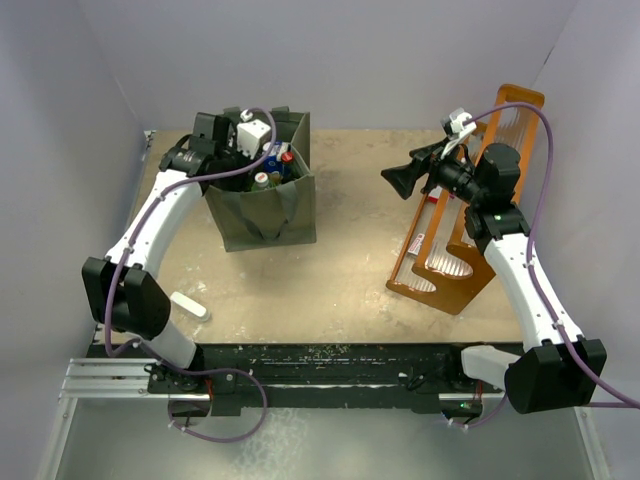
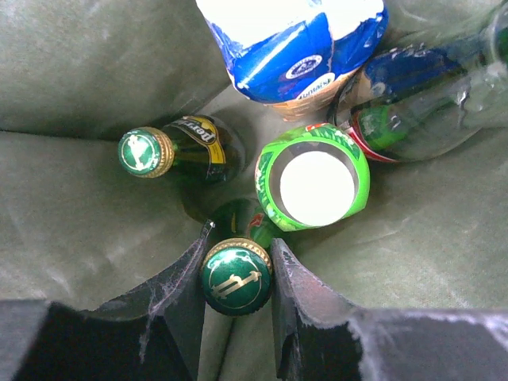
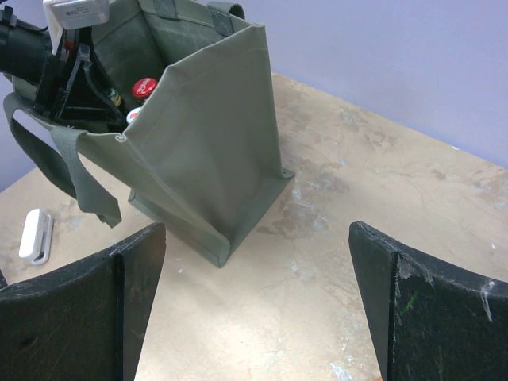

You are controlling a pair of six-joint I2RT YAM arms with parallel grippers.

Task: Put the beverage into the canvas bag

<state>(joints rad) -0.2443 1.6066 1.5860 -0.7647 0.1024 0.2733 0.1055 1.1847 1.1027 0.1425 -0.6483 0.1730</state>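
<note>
The robot's left gripper is holding the green bottle with its base pointing down into the gap beside the white-capped bottle with the green label, so it should next lower the bottle until the bottle's base touches the bottom of the bag.
The dark olive canvas bag stands open at the back left of the table and also shows in the right wrist view. My left gripper reaches down inside it, its jaws pressed on both sides of the cap of a green glass bottle that still hangs above the bag's floor. Beside it in the bag are another green bottle, a white-capped bottle with a green label, a blue and white pack and a clear bottle. My right gripper is open and empty above the table.
An orange wooden rack leans at the right, under my right arm. A small white object lies on the table near the left arm's base and shows in the right wrist view. Grey walls enclose the table on three sides.
</note>
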